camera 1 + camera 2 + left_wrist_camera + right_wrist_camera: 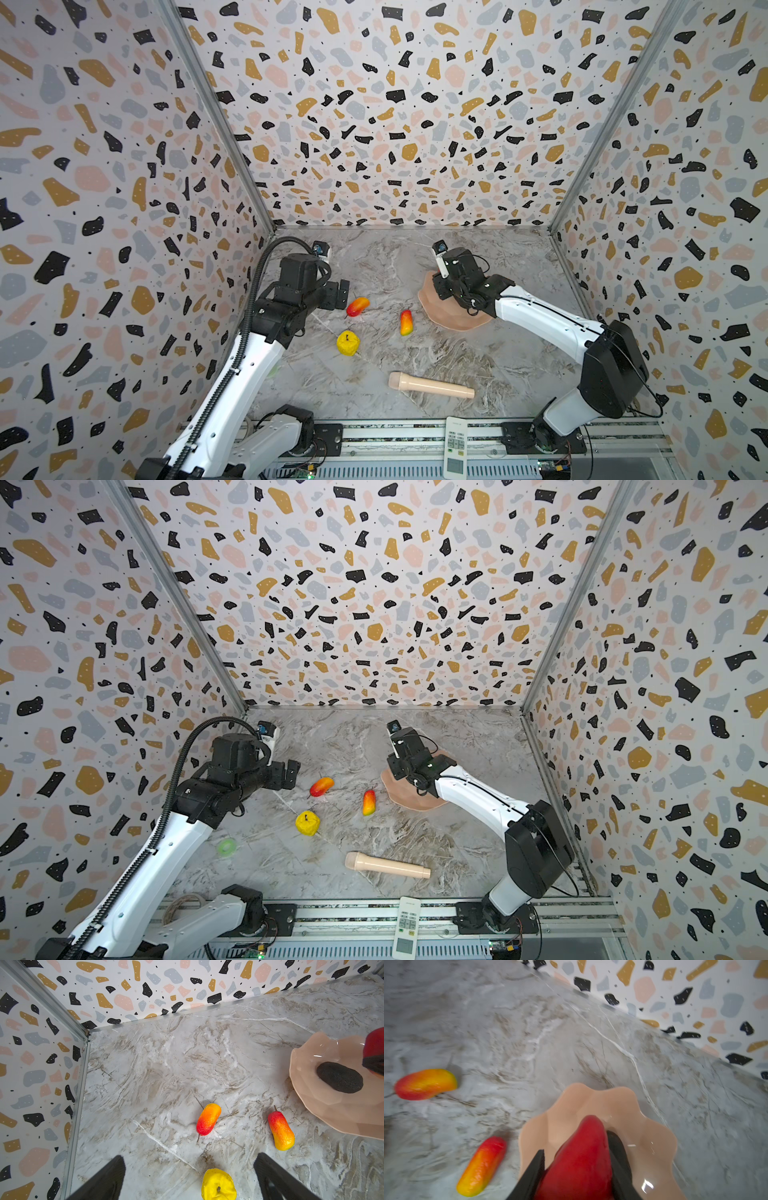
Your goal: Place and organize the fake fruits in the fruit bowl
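Observation:
My right gripper goes on past the avocado before it lets go there, because the red mango (582, 1158) is above the bowl and there is open space beyond the avocado.
The peach-pink fruit bowl (453, 322) (332, 1109) (643, 1132) sits right of centre, with the near-black avocado (339, 1077) lying in it. My right gripper (576, 1144) is shut on the red mango (583, 1157) (375, 1043), held just above the bowl's inside. In both top views the right arm hides that fruit. Two red-orange-yellow mangoes (358, 306) (406, 322) and a lumpy yellow fruit (348, 343) (218, 1185) lie on the marble left of the bowl. Beside the left mango, my left gripper (343, 294) (190, 1158) hovers open and empty.
A long beige cylinder (430, 385) lies near the front of the table. A white remote (456, 446) rests on the front rail. A small green ring (227, 847) lies by the left arm. Patterned walls close in the back and both sides.

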`<state>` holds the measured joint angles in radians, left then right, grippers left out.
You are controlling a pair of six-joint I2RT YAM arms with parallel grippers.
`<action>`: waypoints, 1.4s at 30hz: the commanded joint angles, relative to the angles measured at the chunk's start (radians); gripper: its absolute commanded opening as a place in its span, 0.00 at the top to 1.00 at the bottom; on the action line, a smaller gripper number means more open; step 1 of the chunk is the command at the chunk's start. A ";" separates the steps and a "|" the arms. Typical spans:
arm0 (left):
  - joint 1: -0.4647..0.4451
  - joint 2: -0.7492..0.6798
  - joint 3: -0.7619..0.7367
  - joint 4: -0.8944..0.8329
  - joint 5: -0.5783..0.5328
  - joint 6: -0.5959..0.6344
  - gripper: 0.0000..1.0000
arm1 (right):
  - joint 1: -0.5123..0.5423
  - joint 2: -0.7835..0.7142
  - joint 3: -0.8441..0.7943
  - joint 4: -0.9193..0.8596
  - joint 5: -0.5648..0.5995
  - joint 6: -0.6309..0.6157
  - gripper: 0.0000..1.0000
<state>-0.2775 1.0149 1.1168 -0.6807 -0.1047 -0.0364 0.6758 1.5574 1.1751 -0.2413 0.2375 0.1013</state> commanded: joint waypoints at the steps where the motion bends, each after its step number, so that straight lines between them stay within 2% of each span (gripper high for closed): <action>1: -0.002 -0.001 -0.006 0.028 0.015 0.015 0.00 | -0.025 -0.058 -0.069 -0.048 0.013 -0.006 0.67; 12: -0.001 0.014 -0.007 0.038 0.033 0.012 0.00 | -0.149 -0.113 -0.170 -0.096 0.078 0.056 0.67; 18: -0.001 0.008 -0.018 0.043 0.036 0.012 0.00 | -0.223 -0.086 -0.221 -0.027 0.083 0.053 0.64; 29: -0.002 0.007 -0.020 0.041 0.031 0.012 0.00 | -0.225 -0.003 -0.228 0.087 0.070 0.001 0.59; 37: -0.001 0.014 -0.019 0.043 0.034 0.014 0.00 | -0.228 0.013 -0.227 0.093 0.079 -0.010 0.46; 42: -0.002 0.017 -0.016 0.043 0.036 0.015 0.00 | -0.229 0.008 -0.232 0.098 0.089 -0.022 0.41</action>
<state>-0.2775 1.0309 1.1069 -0.6693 -0.0853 -0.0364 0.4473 1.5757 0.9405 -0.1490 0.3084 0.0910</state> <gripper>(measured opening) 0.995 0.586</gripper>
